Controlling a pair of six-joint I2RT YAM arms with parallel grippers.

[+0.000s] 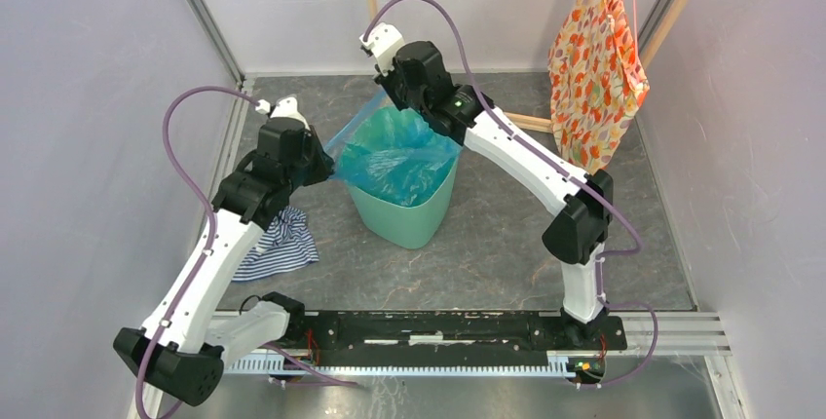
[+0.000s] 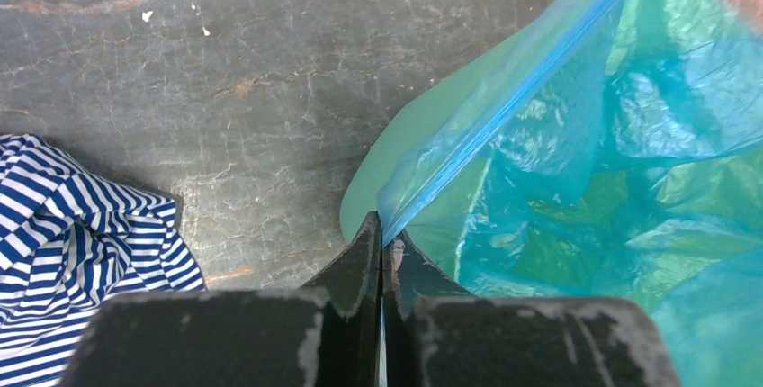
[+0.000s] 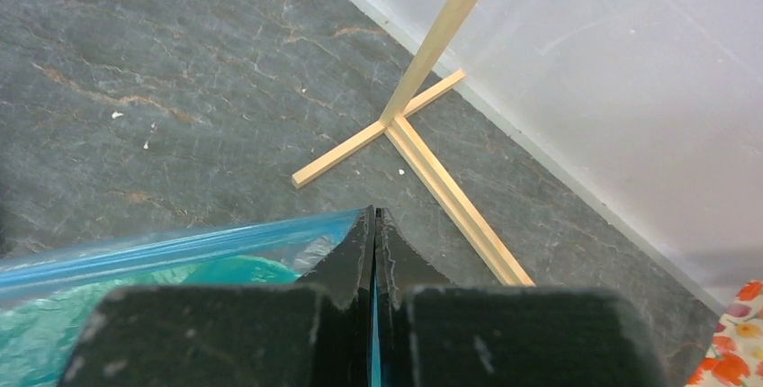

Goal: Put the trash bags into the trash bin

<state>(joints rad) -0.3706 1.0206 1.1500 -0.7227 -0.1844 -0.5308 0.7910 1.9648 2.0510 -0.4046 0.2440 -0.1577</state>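
Observation:
The trash bag's hem (image 1: 357,120) is stretched outside the bin's far rim (image 1: 382,113) and the bag hangs inside, so my right gripper should go on pulling the bag's hem over that rim before it lets go there.
The mint-green trash bin (image 1: 409,212) stands mid-table. The translucent light-blue trash bag (image 1: 394,151) hangs down into it, its top edge stretched taut between my two grippers. My left gripper (image 1: 326,168) is shut on the bag's left edge, at the bin's left rim. In the left wrist view the gripper (image 2: 383,225) pinches the bag's blue hem (image 2: 504,117) over the bin wall (image 2: 382,175). My right gripper (image 1: 388,88) is shut on the bag's far edge, behind the bin. In the right wrist view the gripper (image 3: 374,216) clamps the bag (image 3: 180,247).
A blue-and-white striped cloth (image 1: 281,244) lies left of the bin, under my left arm; it also shows in the left wrist view (image 2: 81,243). An orange floral fabric (image 1: 594,78) hangs on a wooden stand (image 3: 423,135) at the back right. Walls enclose the table.

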